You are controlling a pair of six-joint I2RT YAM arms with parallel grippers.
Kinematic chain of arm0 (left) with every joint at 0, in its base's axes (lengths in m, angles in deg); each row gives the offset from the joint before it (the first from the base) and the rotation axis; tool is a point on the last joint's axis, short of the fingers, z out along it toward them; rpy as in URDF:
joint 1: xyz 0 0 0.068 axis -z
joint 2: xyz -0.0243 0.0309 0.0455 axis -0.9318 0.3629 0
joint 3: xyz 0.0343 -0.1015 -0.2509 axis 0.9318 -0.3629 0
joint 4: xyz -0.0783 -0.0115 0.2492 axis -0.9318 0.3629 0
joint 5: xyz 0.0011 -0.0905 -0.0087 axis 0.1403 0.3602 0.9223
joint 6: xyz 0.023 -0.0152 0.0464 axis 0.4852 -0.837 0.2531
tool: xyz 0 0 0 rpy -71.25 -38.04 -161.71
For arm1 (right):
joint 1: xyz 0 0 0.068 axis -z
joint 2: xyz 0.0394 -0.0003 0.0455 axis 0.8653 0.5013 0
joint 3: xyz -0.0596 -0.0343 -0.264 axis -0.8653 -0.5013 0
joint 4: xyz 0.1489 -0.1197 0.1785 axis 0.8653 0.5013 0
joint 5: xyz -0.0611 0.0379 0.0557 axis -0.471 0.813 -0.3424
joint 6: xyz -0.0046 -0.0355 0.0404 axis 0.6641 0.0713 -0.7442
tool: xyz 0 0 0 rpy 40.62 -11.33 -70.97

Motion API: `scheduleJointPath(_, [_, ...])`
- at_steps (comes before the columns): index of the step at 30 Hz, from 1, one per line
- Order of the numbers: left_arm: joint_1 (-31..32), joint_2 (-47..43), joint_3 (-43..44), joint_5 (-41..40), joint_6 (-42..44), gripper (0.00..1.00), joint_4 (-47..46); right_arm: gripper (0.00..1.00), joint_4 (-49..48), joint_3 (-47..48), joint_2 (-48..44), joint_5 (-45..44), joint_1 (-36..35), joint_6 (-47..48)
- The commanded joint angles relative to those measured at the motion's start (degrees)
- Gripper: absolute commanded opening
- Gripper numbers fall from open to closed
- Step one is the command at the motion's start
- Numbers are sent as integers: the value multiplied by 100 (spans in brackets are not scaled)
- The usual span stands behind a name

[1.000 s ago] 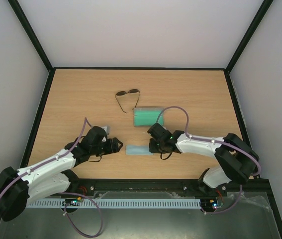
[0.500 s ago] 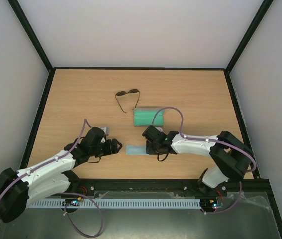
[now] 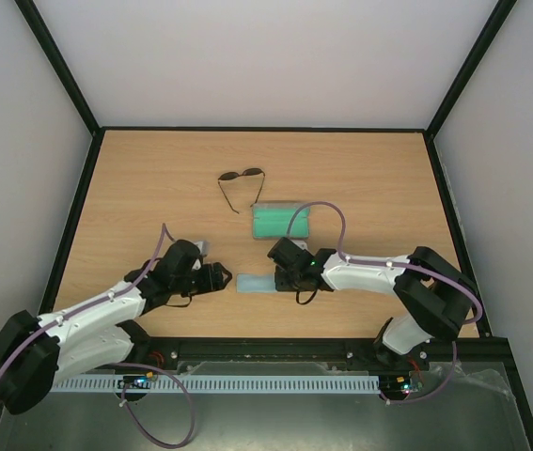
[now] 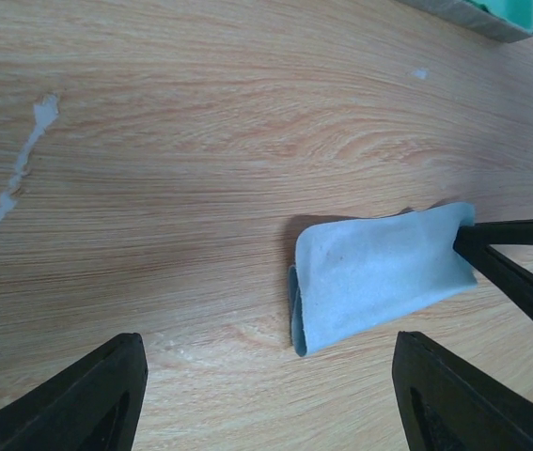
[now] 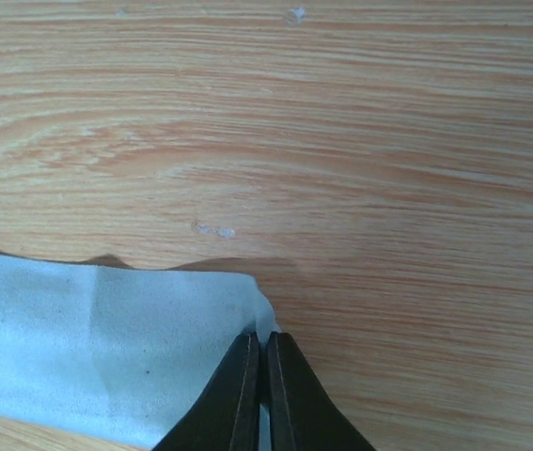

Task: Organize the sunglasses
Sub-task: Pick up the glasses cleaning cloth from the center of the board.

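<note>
My right gripper is holding only one end of the cloth. Next, my left gripper grabs the cloth's loose end before both grippers carry the cloth to the case.
The sunglasses lie unfolded on the table at the back middle, thin dark frame, temple arms towards me. The open case with a green lining sits just behind the grippers; its corner shows in the left wrist view. The folded light blue cloth lies near the front between the arms. My right gripper is shut on the cloth's right corner, fingers pressed together. My left gripper is open, just left of the cloth, not touching it.
Black frame rails border the table on all sides. Small white marks dot the wood near the left gripper.
My right gripper has moved left, drawing the cloth's right edge inwards so the cloth looks shorter. The left arm has barely shifted. Sunglasses and case are unmoved.
</note>
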Motion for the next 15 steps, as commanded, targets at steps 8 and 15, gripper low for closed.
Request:
scheduleJointPath(8, [265,393,108,-108,-27,73,26,1,86,-53,-3,-269,-37,-26])
scheduleJointPath(15, [830,1183,530,-640,-147,58,131,1,12,-151,-51,-305,-36,7])
